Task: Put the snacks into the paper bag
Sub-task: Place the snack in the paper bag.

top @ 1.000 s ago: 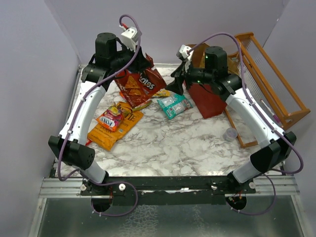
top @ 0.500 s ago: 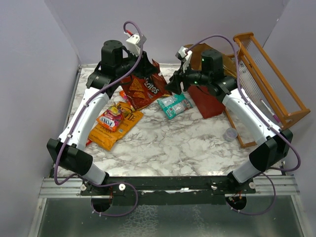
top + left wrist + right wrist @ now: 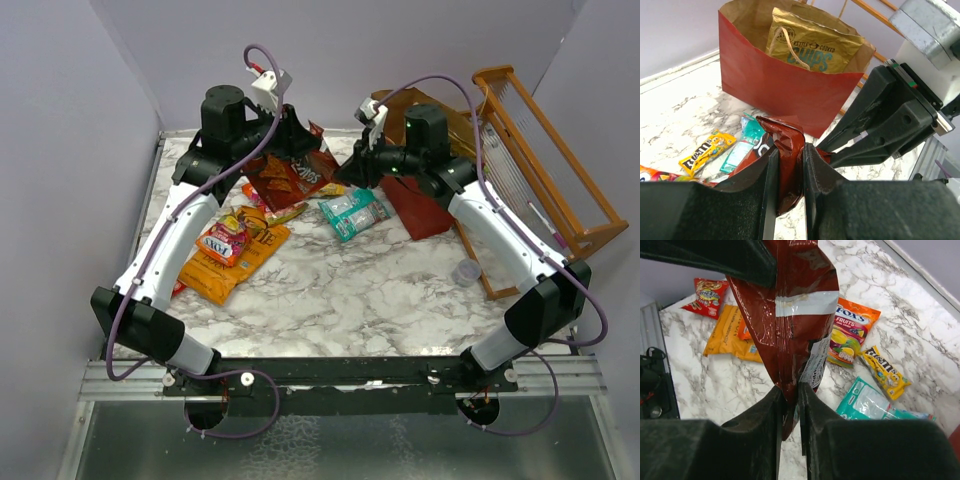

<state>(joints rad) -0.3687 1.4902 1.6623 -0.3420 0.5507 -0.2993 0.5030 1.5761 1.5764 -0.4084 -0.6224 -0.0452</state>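
Note:
The Doritos bag's crumpled edge (image 3: 784,132) is in my left gripper, so my left gripper should open before my right gripper lifts the Doritos bag into the paper bag (image 3: 790,90).
A dark red Doritos bag (image 3: 296,173) hangs above the table, held at both ends. My left gripper (image 3: 300,138) is shut on its crumpled upper edge (image 3: 789,165), and my right gripper (image 3: 358,168) is shut on its lower seam (image 3: 792,390). The red paper bag (image 3: 425,208) stands open just right of the right gripper, with a tan-and-teal chip bag (image 3: 812,47) inside. On the marble lie more snacks: a teal pouch (image 3: 352,214), a yellow M&M's packet (image 3: 886,373), a Fox's fruits pouch (image 3: 224,240) and an orange bag (image 3: 232,262).
An orange wooden rack (image 3: 545,150) stands at the back right behind the paper bag. A small clear cup (image 3: 466,271) sits by its front corner. A small red packet (image 3: 707,295) lies at the table's left edge. Purple walls close the back and sides.
My right gripper has closed on the Doritos bag's lower edge. The left gripper has carried the bag a little to the right, toward the right gripper.

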